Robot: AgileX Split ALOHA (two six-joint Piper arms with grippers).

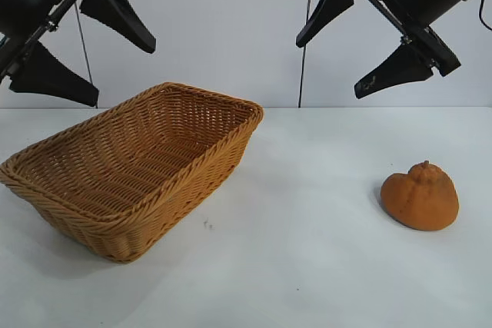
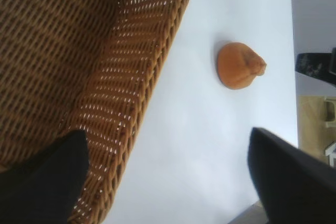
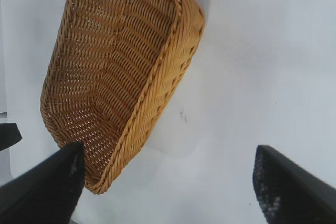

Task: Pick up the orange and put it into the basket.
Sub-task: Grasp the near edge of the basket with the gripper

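The basket (image 1: 142, 163) is crooked and away from the orange. Next, my left gripper grabs the rim at the basket's near end (image 1: 42, 200) and turns the basket straight first.
The orange (image 1: 420, 196), dull orange with a knobby bump on top, lies on the white table at the right; it also shows in the left wrist view (image 2: 239, 65). The tan wicker basket (image 1: 196, 160) stands at the left, with nothing in it, and shows in the left wrist view (image 2: 136, 77) and right wrist view (image 3: 165, 85). My left gripper (image 1: 123, 71) hangs open high above the basket's far left side. My right gripper (image 1: 327, 67) hangs open high above the table, up and left of the orange. The orange is out of the right wrist view.
The white table (image 1: 307, 251) runs to a pale wall behind. A small dark speck (image 1: 206, 226) lies on the table just in front of the basket. Bare table lies between basket and orange.
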